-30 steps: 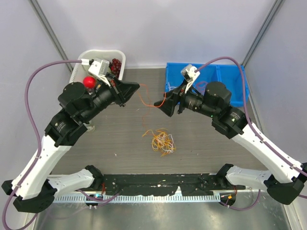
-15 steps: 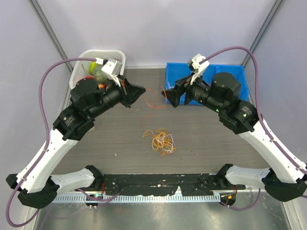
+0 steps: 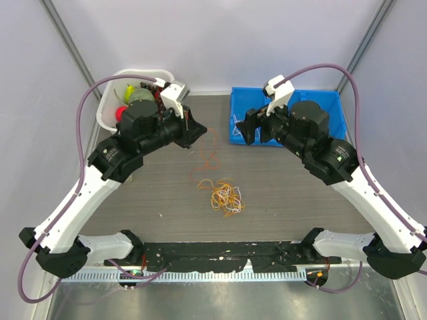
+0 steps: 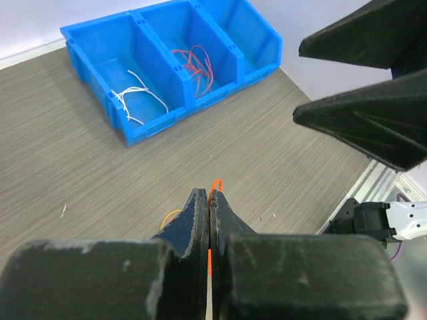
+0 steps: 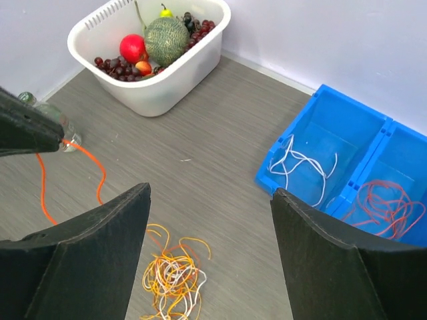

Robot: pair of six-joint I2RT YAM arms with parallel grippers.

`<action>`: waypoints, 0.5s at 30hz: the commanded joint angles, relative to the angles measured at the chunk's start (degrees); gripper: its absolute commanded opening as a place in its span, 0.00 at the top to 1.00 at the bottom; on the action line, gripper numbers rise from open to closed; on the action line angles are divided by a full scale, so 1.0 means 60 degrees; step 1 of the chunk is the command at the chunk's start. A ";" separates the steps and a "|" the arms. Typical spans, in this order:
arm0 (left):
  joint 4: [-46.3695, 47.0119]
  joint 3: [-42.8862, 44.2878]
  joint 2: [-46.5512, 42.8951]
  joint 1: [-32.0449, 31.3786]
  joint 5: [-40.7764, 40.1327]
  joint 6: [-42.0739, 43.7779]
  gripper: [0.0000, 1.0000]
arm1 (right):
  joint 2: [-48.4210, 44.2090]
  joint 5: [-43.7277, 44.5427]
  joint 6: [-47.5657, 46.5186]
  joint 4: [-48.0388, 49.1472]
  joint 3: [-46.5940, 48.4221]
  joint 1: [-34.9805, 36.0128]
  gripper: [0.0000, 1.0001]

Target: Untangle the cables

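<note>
My gripper will lift the orange cable, and the cable will slide out and leave the tangle behind, because it already loops slack outside the tangle.
A tangle of orange, yellow and white cables [image 3: 224,195] lies mid-table; it also shows in the right wrist view [image 5: 175,277]. My left gripper [image 3: 200,128] is shut on a single orange cable [image 3: 203,155] that hangs from it down towards the table. In the left wrist view the orange strand [image 4: 215,185] sticks out between the closed fingertips of the left gripper [image 4: 211,195]. My right gripper [image 3: 241,128] is open and empty above the table by the blue bin; in its wrist view the right gripper [image 5: 210,193] has its jaws wide apart, with the orange cable [image 5: 70,170] at left.
A blue divided bin [image 3: 320,101] at the back right holds white cables [image 5: 300,167] and red cables [image 5: 383,203]. A white basket [image 3: 110,100] of fruit stands at the back left. A glass bottle [image 5: 50,117] stands near the basket.
The orange cable, stretched between both grippers earlier, now hangs from the left gripper alone. The right gripper has opened and drawn back towards the blue bin. The left gripper moved right and down.
</note>
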 commanded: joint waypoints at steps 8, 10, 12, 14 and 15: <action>0.0295 0.0382 0.0236 0.0039 0.1154 -0.0332 1.00 | -0.0266 -0.4801 0.1188 0.2577 -0.2097 0.0050 0.22; 0.0324 0.0382 0.0208 0.0039 0.1271 -0.0420 1.00 | -0.0164 -0.5314 0.1554 0.3209 -0.2464 0.0050 0.22; 0.0353 0.0353 0.0178 0.0039 0.1344 -0.0479 1.00 | -0.0062 -0.5856 0.1833 0.3781 -0.2772 0.0050 0.22; 0.0368 0.0338 0.0134 0.0039 0.1417 -0.0523 1.00 | -0.0046 -0.6062 0.2009 0.4250 -0.3008 0.0065 0.22; 0.0383 0.0324 0.0134 0.0024 0.1418 -0.0552 1.00 | -0.0046 -0.6222 0.2083 0.4498 -0.3139 0.0051 0.22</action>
